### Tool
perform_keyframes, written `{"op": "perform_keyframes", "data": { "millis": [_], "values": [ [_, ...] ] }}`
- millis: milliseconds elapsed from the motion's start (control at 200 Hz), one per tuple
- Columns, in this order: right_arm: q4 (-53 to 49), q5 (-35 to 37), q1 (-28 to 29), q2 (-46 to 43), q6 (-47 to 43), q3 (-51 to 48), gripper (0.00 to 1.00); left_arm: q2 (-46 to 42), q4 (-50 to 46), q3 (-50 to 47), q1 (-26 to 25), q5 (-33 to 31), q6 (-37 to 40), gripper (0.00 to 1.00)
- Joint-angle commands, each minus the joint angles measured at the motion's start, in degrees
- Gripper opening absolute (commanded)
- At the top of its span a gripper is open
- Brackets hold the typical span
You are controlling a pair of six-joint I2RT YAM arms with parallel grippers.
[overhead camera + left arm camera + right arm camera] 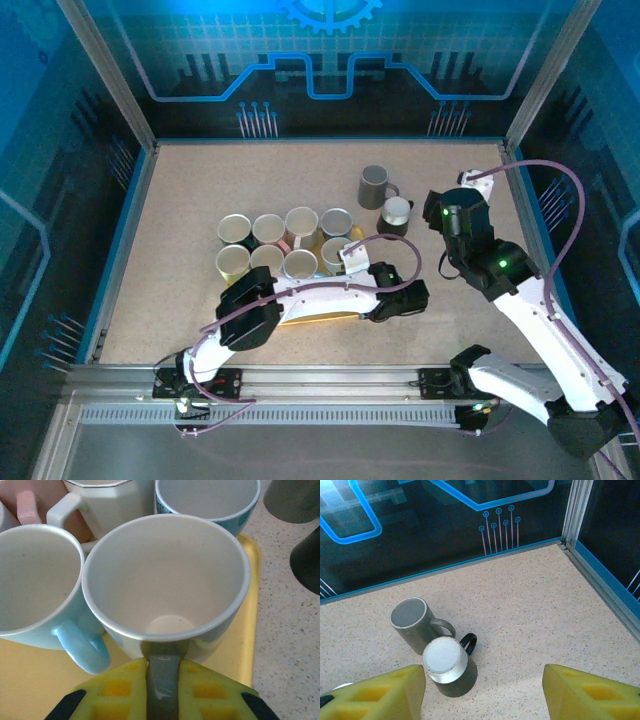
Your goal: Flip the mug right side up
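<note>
My left gripper should keep lowering the white mug (167, 577), which is upright over the yellow tray's free spot (227, 652), until the mug's base rests there, and then let go.
A black mug (445, 662) (396, 215) stands upside down on the table, its white base up and its handle pointing to the right. My right gripper (485, 695) (432, 212) hovers open just to its right, its yellow fingers (380, 695) wide apart with nothing between them. A grey mug (412, 622) (374, 186) stands right behind the black one and seems bottom up too. My left gripper (162, 690) (352, 262) is shut on the grey handle of an upright white mug (165, 580) just above the yellow tray (240, 645).
Several more upright mugs (268, 245) crowd the tray, among them a light blue one (35, 580) touching the held mug's left side. The enclosure's right rail (600, 575) runs close to the right arm. Bare tabletop (535, 610) lies right of the two dark mugs.
</note>
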Motion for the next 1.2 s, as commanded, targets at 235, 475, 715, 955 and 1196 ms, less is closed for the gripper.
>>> {"op": "perform_keyframes", "data": {
  "millis": [235, 475, 715, 955, 1196],
  "values": [
    [3.80, -2.44, -0.79, -2.90, -1.46, -2.88, 0.66, 4.63, -1.87, 1.88, 0.83, -6.12, -0.68, 0.00],
    [5.91, -5.04, -0.79, -3.69, -2.18, -4.03, 0.66, 5.81, 0.14, 1.43, 1.02, -5.95, 0.49, 0.10],
    [6.59, -6.05, -0.87, -3.86, -2.54, -4.26, 0.66, 6.08, 0.78, -0.28, 2.02, -4.71, 0.50, 0.19],
    [6.83, -6.57, -0.96, -3.87, -2.63, -4.69, 0.66, 6.27, -2.03, -0.45, 2.21, -3.85, -1.99, 0.30],
    [6.76, -6.78, -1.01, -3.96, -2.90, -4.30, 0.66, 4.95, -2.60, -0.63, 1.92, -4.10, -2.40, 0.34]
  ]
}}
